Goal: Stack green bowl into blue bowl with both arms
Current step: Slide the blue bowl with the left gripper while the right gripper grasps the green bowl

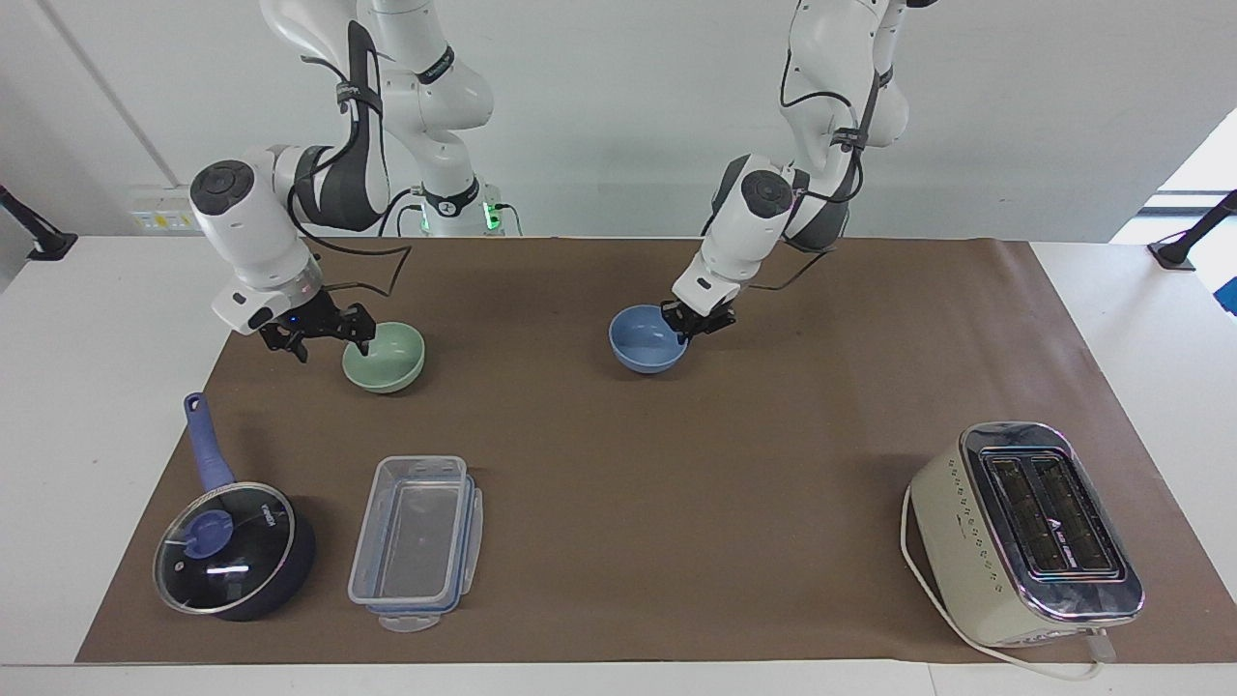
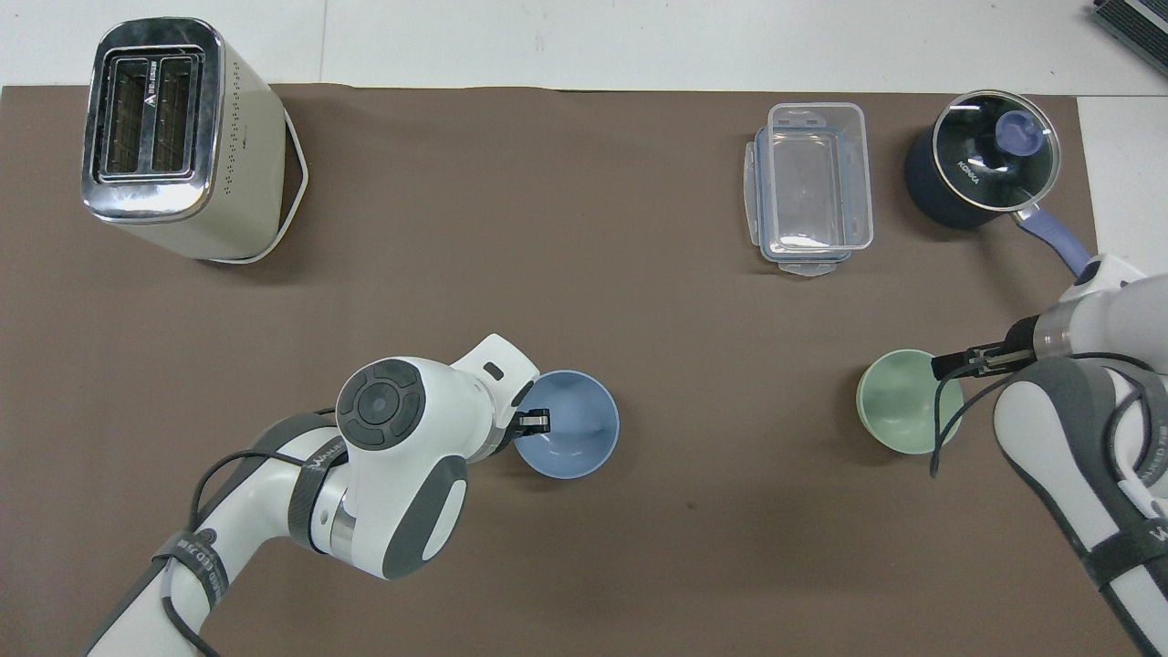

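Observation:
My gripper will stack the green bowl [image 2: 900, 403], and it will hide the blue bowl from above, since the blue bowl's rim [image 2: 616, 425] matches the green bowl's width.
The blue bowl [image 1: 640, 348] [image 2: 573, 443] is at the middle of the brown mat. My left gripper [image 1: 690, 329] [image 2: 535, 422] is shut on its rim, on the side toward the left arm's end. I cannot tell whether the bowl touches the mat. The green bowl [image 1: 391, 358] [image 2: 899, 406] stands upright on the mat toward the right arm's end. My right gripper [image 1: 327, 340] [image 2: 958, 363] is open and low at that bowl's rim. One finger is over the rim and the other is outside it.
A cream toaster [image 1: 1024, 532] [image 2: 173, 137] stands farther from the robots, at the left arm's end. A clear plastic container [image 1: 416, 541] [image 2: 812, 187] and a dark blue saucepan with a glass lid [image 1: 232, 551] [image 2: 981, 169] lie farther from the robots than the green bowl.

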`<state>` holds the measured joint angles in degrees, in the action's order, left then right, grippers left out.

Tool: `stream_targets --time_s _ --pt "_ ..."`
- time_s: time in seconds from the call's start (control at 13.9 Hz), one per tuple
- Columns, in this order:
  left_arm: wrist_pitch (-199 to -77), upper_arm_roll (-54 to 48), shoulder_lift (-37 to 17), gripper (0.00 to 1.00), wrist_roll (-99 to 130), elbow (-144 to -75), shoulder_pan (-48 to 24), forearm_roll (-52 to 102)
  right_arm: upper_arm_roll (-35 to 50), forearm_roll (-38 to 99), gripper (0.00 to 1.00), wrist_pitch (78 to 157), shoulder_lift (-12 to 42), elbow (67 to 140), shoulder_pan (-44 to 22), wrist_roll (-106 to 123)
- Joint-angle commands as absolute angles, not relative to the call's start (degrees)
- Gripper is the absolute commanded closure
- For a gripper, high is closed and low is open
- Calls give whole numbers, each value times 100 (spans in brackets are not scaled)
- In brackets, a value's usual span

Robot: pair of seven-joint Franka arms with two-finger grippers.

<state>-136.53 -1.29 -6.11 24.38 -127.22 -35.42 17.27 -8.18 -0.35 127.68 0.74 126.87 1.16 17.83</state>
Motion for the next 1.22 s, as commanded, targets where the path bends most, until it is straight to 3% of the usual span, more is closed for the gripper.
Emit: stream_targets --time_s 0.0,0.07,0.14,0.29,0.5,0.58,0.93,1.15 --pt "-13729 -18 -747 100 2496 -12604 -3683 1828 -817 149 0 13350 79 13262 202 2136" --pt "-13685 -18 -738 100 2505 -12612 -3683 1837 -817 149 0 13438 96 13350 202 2136" --pt "-13667 -18 -730 81 2514 -12621 -3683 1837 -817 149 0 13438 97 13420 202 2144" --pt "-13684 -18 -747 61 2715 -12595 -3683 1837 -817 149 0 13439 97 13482 202 2240" --pt "-13510 -9 -651 5 2637 -12551 -3683 1819 -817 149 0 13447 97 13456 456 2653" --pt "-13361 -9 -529 0 2619 -12533 -3657 1811 -817 149 0 13447 97 13456 474 2706" --pt "-12323 53 359 0 2321 -12394 -3236 1330 -809 167 1 13447 105 13456 422 2646" --pt "-11228 53 510 0 1804 -11500 -2630 1038 -809 176 26 13438 158 13403 404 2654"
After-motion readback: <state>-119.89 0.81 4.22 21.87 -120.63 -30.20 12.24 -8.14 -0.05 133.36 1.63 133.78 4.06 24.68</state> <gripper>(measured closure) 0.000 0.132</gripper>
